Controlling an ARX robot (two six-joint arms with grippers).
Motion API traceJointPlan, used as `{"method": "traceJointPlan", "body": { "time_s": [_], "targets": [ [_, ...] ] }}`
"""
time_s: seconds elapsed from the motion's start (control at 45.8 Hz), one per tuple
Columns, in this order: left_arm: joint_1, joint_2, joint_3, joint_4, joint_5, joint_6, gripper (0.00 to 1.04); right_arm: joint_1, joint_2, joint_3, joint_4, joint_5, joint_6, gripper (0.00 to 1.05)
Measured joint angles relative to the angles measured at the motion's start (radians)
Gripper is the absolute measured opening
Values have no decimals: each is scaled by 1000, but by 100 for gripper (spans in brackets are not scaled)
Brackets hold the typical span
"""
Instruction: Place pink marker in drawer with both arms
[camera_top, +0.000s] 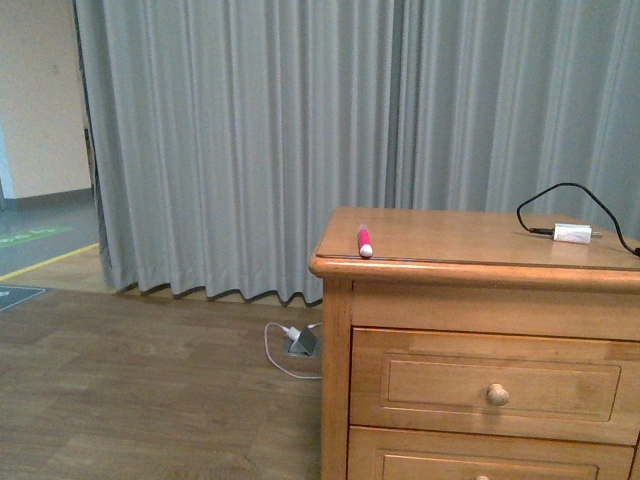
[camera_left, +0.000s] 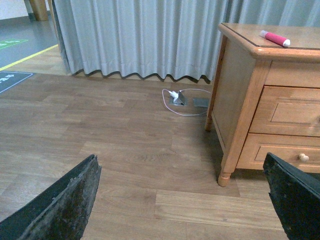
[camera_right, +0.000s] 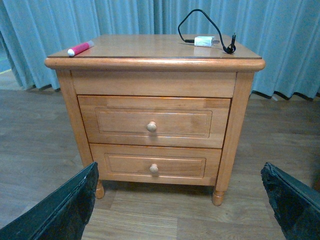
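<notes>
My gripper will slide the upper drawer (camera_right: 185, 123) straight out when it pulls, since the round knob (camera_right: 151, 127) sits in the middle of a front framed by straight seams.
The pink marker (camera_top: 364, 241) lies on the dresser top near its front left corner; it also shows in the left wrist view (camera_left: 274, 38) and the right wrist view (camera_right: 80, 48). The upper drawer (camera_top: 497, 386) is shut, with a round knob (camera_right: 151, 126). My left gripper (camera_left: 185, 200) is open and empty, high above the floor, left of the dresser. My right gripper (camera_right: 180, 200) is open and empty, in front of the dresser and well back from it. Neither arm shows in the front view.
A white adapter (camera_top: 573, 233) with a black cable lies on the dresser top at the right, about midway between front and back. The lower drawer (camera_right: 154, 165) is shut. Grey curtains (camera_top: 250, 140) hang behind. A white cable and floor socket (camera_left: 179, 98) lie on the wooden floor by the dresser.
</notes>
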Motion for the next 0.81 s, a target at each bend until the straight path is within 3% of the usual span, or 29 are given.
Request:
{"method": "traceJointPlan", "body": {
  "time_s": [0.262,0.371,0.437,0.59,0.808],
  "targets": [
    [0,0,0,0,0,0,99,0,0,0,0,0,0,96],
    [0,0,0,0,0,0,99,-22,108,71,-175,-91,20,96],
    [0,0,0,0,0,0,99,-18,214,97,-177,-104,32,96],
    [0,0,0,0,0,0,99,33,449,143,24,-65,42,96],
    [0,0,0,0,0,0,99,162,1070,299,469,6,76,96]
  ]
}}
